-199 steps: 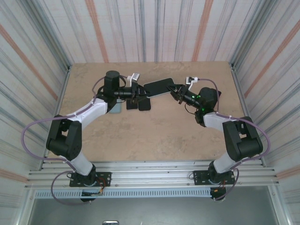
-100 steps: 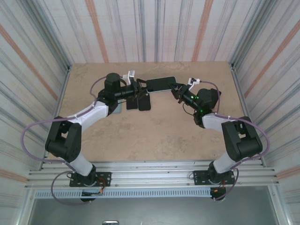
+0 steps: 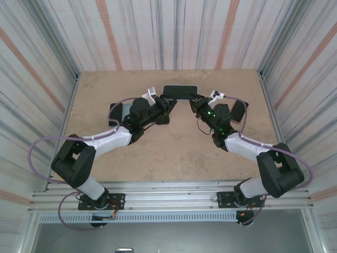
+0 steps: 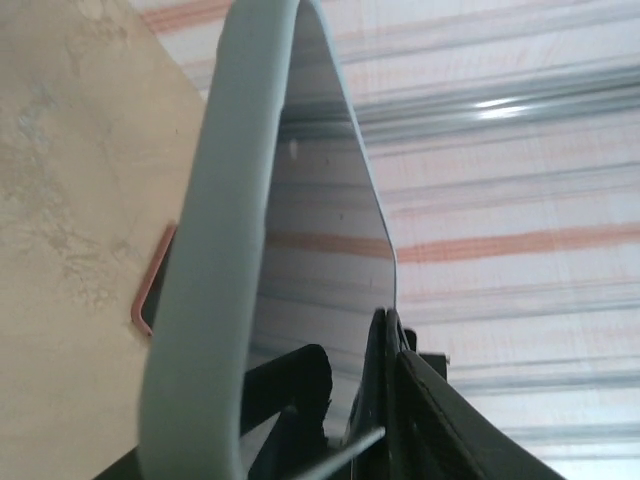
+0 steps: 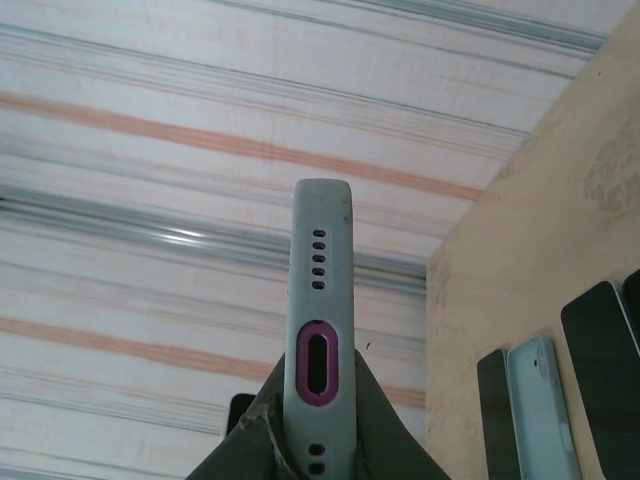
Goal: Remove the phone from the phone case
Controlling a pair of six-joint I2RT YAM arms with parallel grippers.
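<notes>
My right gripper is holding the phone case near its charging slot, so my left gripper needs to hold the case while my right gripper takes hold of its corner.
The grey-green phone case hangs level above the back of the table, between my two grippers. My right gripper is shut on its right end. In the right wrist view the case stands edge-on between the jaws. The purple phone shows through the charging slot. My left gripper is at the case's left end. In the left wrist view the case's rim and the phone's glossy screen run past the open gripper. One finger lies along the phone's edge and the other stands off the screen.
Other phones and cases lie on the table: a dark one under the left gripper, one further left, one by the right arm. The right wrist view has a black slab, a light-blue case and a black phone. An orange-edged phone lies flat.
Both arms have drawn in towards me and the phone has gone from tilted to level, further back. The left gripper let go, opened wide, then narrowed again at the phone's left end.
</notes>
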